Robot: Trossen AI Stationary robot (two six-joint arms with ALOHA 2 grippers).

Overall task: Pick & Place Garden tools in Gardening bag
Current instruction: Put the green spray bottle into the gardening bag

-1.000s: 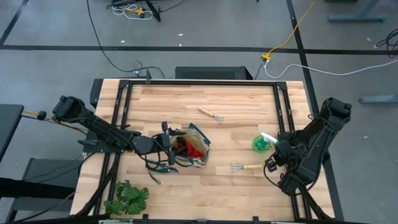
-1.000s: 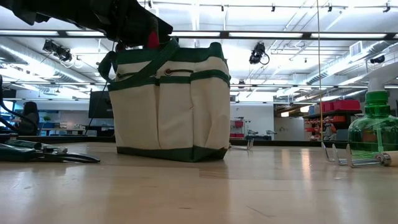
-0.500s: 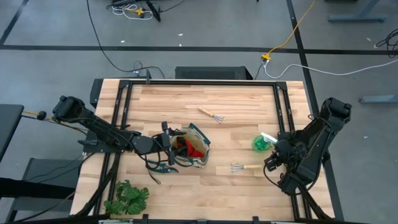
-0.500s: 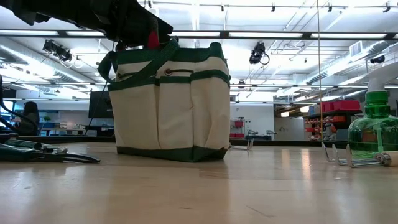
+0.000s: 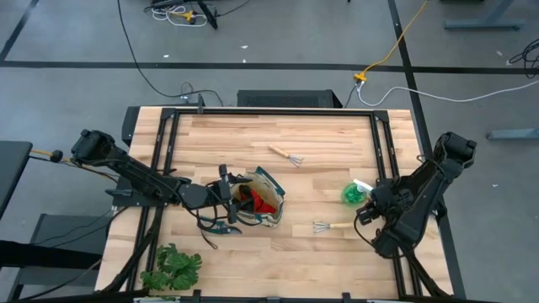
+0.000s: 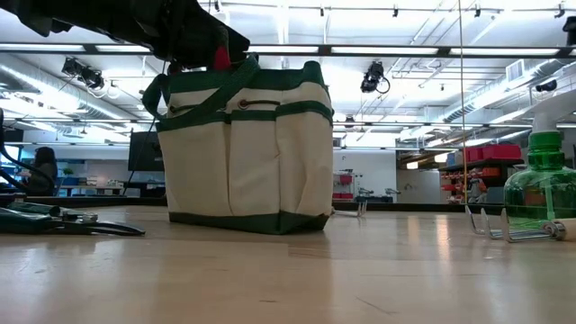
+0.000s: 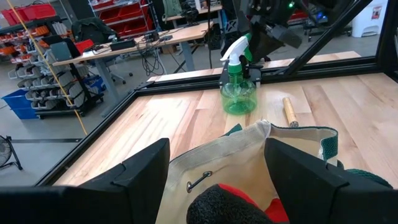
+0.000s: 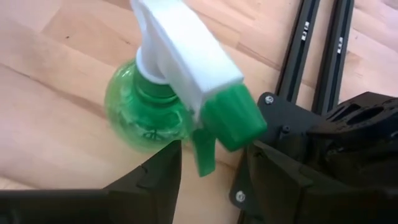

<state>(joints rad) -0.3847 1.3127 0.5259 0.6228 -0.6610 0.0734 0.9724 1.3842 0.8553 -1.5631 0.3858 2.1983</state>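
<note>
The green spray bottle [image 5: 352, 194] will come along in one piece, but tilted, when the robot lifts it by its trigger, because the green collar [image 8: 149, 68] sits snug around its neck.
The beige gardening bag [image 5: 257, 202] with green trim stands left of the table's middle on its base [image 6: 243, 220]. The red-and-black gloves [image 7: 227, 202] lie in its open top. My left gripper [image 5: 229, 195] is open over the bag's opening, with the gloves below and between its fingers [image 7: 143, 180]. My right gripper [image 5: 365, 212] is open beside the green spray bottle [image 5: 354, 194]. Its fingers [image 8: 152, 180] stand on either side of the bottle's green trigger [image 8: 233, 121], apart from it. The bottle stands upright on the table [image 6: 540, 189].
One wooden-handled rake [image 5: 286, 155] lies toward the far edge, another [image 5: 333, 225] just left of my right gripper. The pruning shears [image 5: 221, 225] lie on the table near the bag. A leafy plant [image 5: 173, 268] sits at the near left corner.
My right gripper has moved a little toward the table's left, closer to the spray bottle. The bag, the tools and my left gripper have kept still.
</note>
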